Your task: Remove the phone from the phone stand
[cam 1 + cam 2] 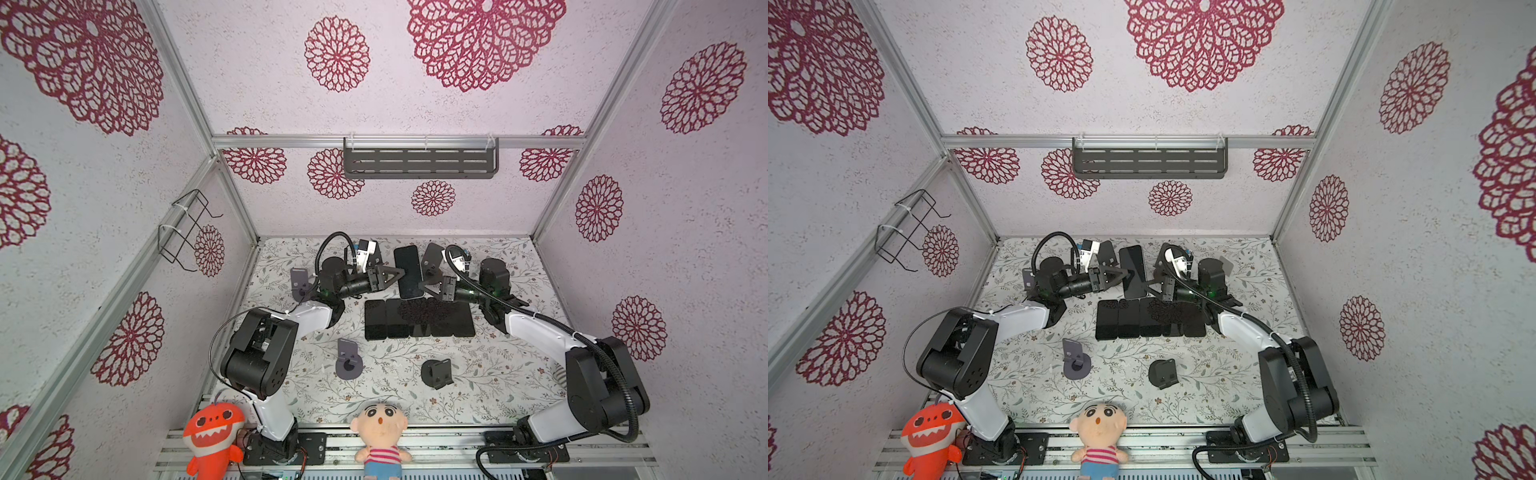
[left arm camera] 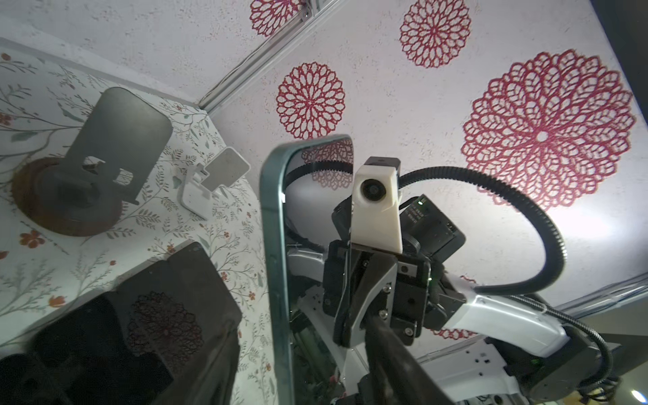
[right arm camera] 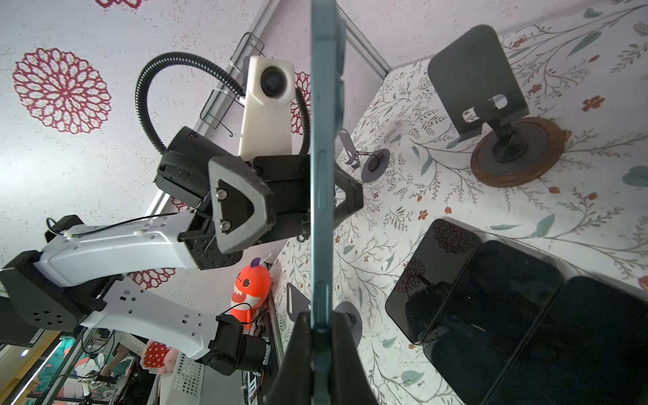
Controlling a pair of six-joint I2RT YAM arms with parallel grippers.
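The free spot at the phone row's end (image 1: 353, 318) is on the side of my left gripper, so my left gripper should grab the phone's edge (image 1: 398, 260) before my right gripper opens.
A phone (image 1: 409, 272) with a teal edge and a dark screen hangs in the air at the back middle of the table, in both top views (image 1: 1133, 272). My right gripper (image 3: 322, 326) is shut on its edge. My left gripper (image 2: 298, 326) straddles the phone (image 2: 278, 245) from the other side. Its jaws are open, and tablecloth shows between one finger (image 2: 224, 336) and the phone. Just behind stands a bare phone stand (image 1: 433, 255), a dark plate on a round brown-rimmed base (image 2: 105, 150), apart from the phone.
Several black phones (image 1: 419, 318) lie flat in a row in front of the grippers. A second dark plate stand (image 3: 491, 105) is at the back left, a white stand (image 2: 214, 179) at the back right. Grey stands (image 1: 348, 359) (image 1: 300, 282), a black stand (image 1: 437, 373) and two plush toys (image 1: 380, 432) sit nearer.
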